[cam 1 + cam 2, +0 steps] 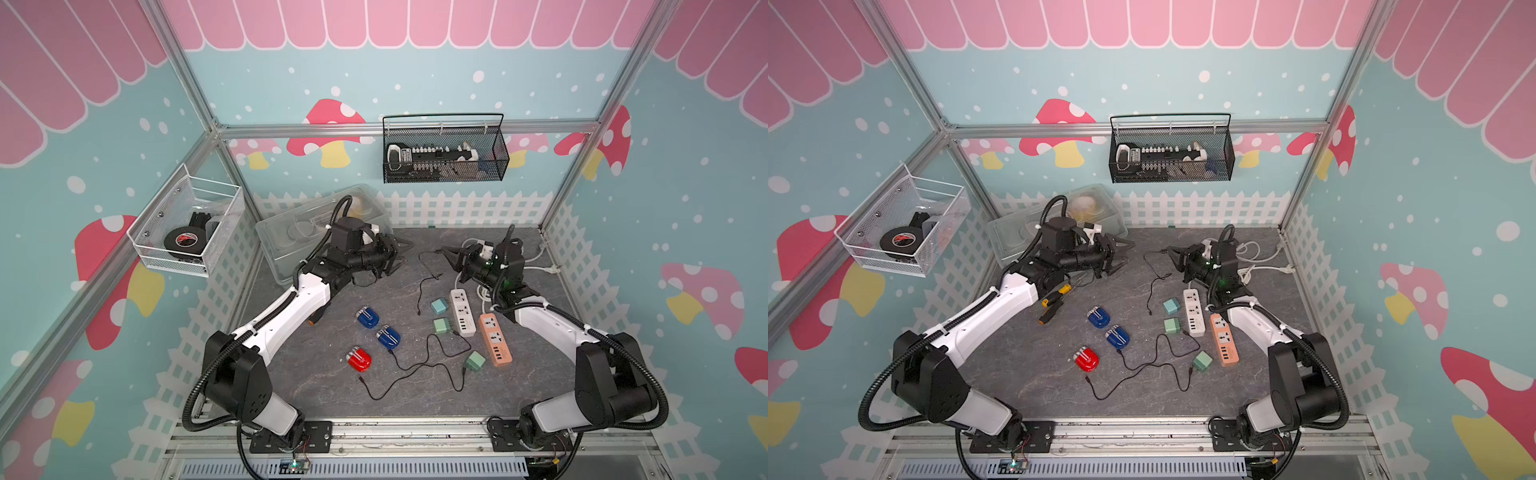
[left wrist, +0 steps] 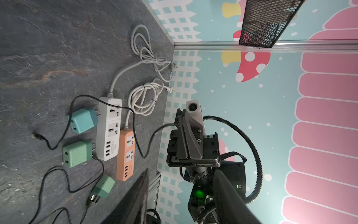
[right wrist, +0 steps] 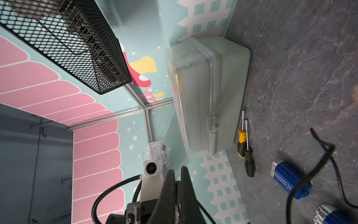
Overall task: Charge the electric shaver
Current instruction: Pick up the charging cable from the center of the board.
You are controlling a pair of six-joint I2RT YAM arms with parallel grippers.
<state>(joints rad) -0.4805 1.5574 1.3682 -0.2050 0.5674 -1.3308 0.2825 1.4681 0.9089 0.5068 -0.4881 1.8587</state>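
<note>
The teal adapter (image 1: pixel 439 305) is within reach of my right gripper, but that gripper holds the black cable's end (image 1: pixel 437 252), so next my left gripper takes over the cable first.
Three small electric shavers lie mid-table: two blue (image 1: pixel 368 318) (image 1: pixel 389 337) and one red (image 1: pixel 360 360). My right gripper (image 1: pixel 445 250) (image 3: pixel 177 169) hovers at the back right, shut on one end of a thin black cable (image 1: pixel 420 286). That cable hangs down to the table, and its free plug (image 2: pixel 36 135) lies beside the teal adapter (image 1: pixel 439 306). My left gripper (image 1: pixel 403 254) (image 2: pixel 180 203) faces it from the left, open and empty, a short gap away. Two green adapters (image 1: pixel 442 326) (image 1: pixel 475 361) and the white (image 1: pixel 463 311) and orange (image 1: pixel 494 338) power strips lie right of the shavers.
More black cable (image 1: pixel 415 368) snakes across the front of the table. A clear plastic box (image 1: pixel 291 237) stands back left with screwdrivers (image 1: pixel 1052 301) beside it. Coiled white cords (image 2: pixel 145 100) lie back right. A black mesh basket (image 1: pixel 444 153) and a white wire basket (image 1: pixel 187 224) hang on the walls.
</note>
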